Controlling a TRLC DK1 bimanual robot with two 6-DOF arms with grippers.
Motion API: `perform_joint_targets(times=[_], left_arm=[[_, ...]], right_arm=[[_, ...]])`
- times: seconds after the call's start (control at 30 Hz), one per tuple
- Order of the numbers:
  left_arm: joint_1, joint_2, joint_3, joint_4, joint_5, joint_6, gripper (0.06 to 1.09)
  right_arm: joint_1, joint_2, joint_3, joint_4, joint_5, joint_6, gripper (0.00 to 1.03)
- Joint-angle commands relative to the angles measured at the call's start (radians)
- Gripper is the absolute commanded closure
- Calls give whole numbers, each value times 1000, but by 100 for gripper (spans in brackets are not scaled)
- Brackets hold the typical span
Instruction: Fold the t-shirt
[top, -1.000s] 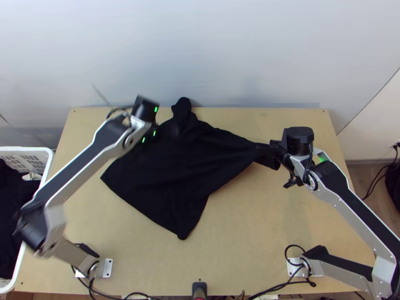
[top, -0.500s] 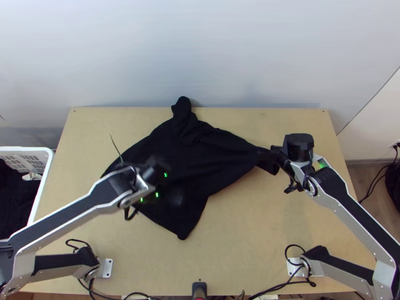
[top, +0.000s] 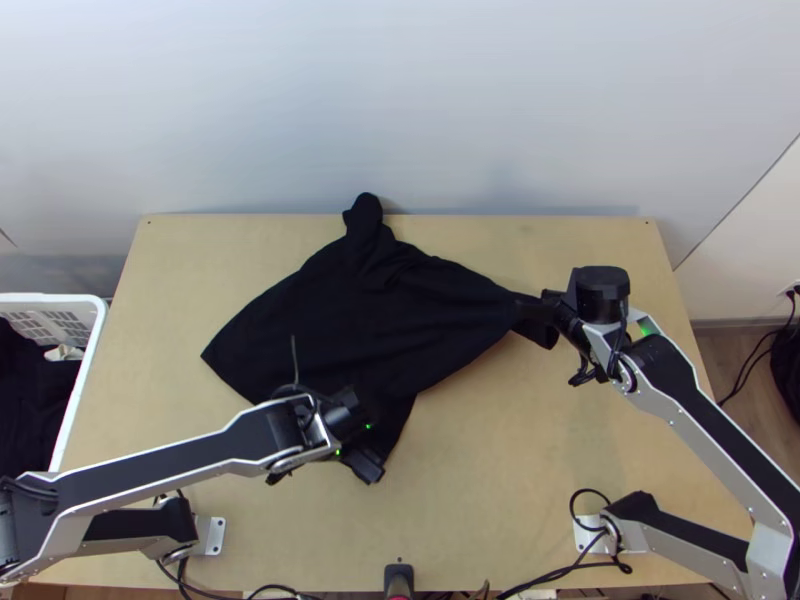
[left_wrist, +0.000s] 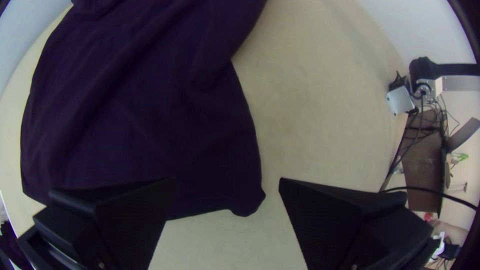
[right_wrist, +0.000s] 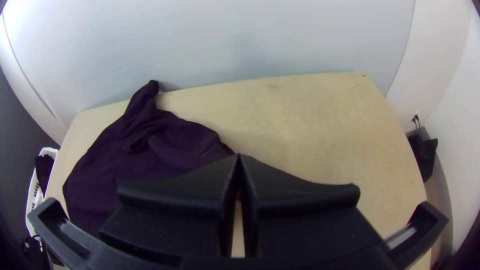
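My grippers will pull the t-shirt's edge (top: 465, 367) straight when they carry both its ends outward, because that edge bends inward (top: 415, 396) between the t-shirt's near corner and my right gripper.
The black t-shirt (top: 340, 310) lies spread but uneven and wrinkled across the table, one narrow part pointing at the back edge. Over its near corner is my left gripper (top: 366, 462). In the left wrist view my left gripper (left_wrist: 228, 181) stands open, one finger over the t-shirt (left_wrist: 150, 115) and the other over bare table beyond the corner. At the t-shirt's right end, my right gripper (top: 532, 306) is shut on the sleeve-like part, with cloth hanging past the fingers. My right gripper (right_wrist: 239, 157) has its fingertips together above the t-shirt (right_wrist: 155, 145) in the right wrist view.
A white basket (top: 88, 375) with dark cloth stands at the table's left side. The wooden table (top: 500, 450) shows bare wood right of and in front of the t-shirt. A pale wall rises behind the back edge. Cables lie near both arm bases.
My left gripper has swung from the t-shirt's far left part toward the table's near edge, ending over the near corner. The right arm has shifted only slightly; the t-shirt lies almost the same.
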Motion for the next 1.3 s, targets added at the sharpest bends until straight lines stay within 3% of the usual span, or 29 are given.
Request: perform_joint_targets(times=[0.0, 0.6, 0.73, 0.97, 1.17, 1.27], left_arm=[[-73, 19, -49, 4, -1, 17, 11], [-118, 137, -70, 76, 10, -21, 21], [-118, 146, -73, 87, 0, -41, 50], [-119, 166, -87, 105, -1, -47, 55], [-113, 145, -82, 113, -66, -41, 105], [-81, 114, -75, 108, -69, -28, 104]], right_arm=[[-8, 7, 3, -7, 7, 7, 100], [-24, -2, -3, -25, 13, 3, 100], [-28, -8, -4, -27, 14, 1, 100], [-33, -7, -10, -27, 13, 1, 100], [-37, -13, -10, -27, 14, 1, 100], [-44, -16, -7, -27, 14, 3, 100]])
